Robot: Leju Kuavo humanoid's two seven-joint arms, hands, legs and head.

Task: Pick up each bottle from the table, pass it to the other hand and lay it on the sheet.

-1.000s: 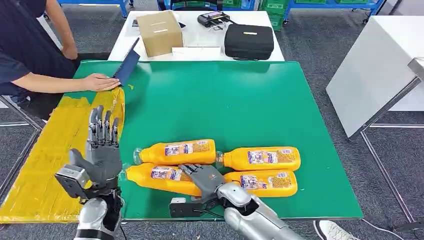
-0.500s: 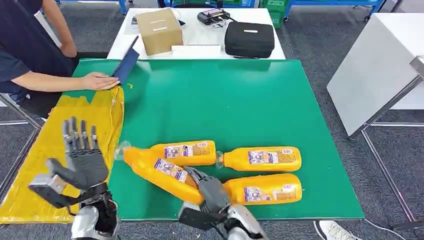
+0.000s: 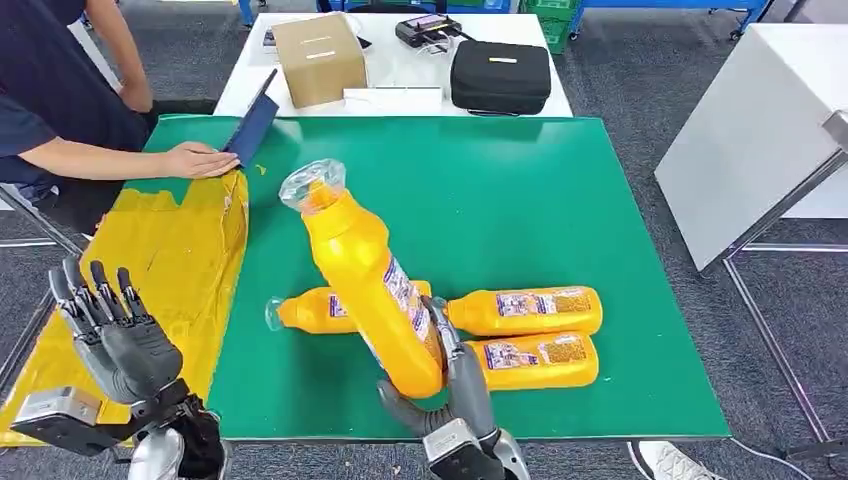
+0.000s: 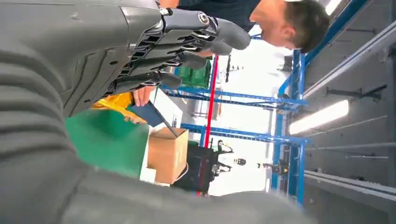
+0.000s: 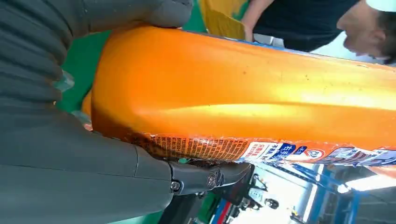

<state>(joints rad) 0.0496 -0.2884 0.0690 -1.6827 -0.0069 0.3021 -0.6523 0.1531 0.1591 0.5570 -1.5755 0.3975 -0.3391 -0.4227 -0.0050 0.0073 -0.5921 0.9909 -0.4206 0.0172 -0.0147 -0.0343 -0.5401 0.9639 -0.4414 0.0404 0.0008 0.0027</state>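
My gripper will bring a bigger logo, hidden behind, into view when it turns the orange bottle [image 3: 352,250] over onto the sheet, because the small-print label [image 3: 407,296] faces me.
My right hand [image 3: 452,385] grips an orange bottle [image 3: 368,280] near its base and holds it raised above the green table [image 3: 500,210], cap end tilted up and to the left. The same bottle [image 5: 261,107] fills the right wrist view, with my right hand [image 5: 70,116] wrapped round it. Three more orange bottles lie on the green top: one [image 3: 310,311] behind the lifted one, two [image 3: 525,311] [image 3: 540,361] to its right. My left hand [image 3: 115,335] is raised with fingers spread, holding nothing, over the yellow sheet [image 3: 170,260]; its fingers [image 4: 187,35] are straight in the left wrist view.
A person sits at the far left with a hand [image 3: 200,161] on the table beside a dark tablet [image 3: 253,128]. Behind the green top, a white table holds a cardboard box [image 3: 318,60] and a black case [image 3: 500,77]. Another white table [image 3: 760,130] stands at right.
My right hand has lifted the front-left bottle off the table and swung its cap end up. My left hand has drawn back to the left, fingers still spread.
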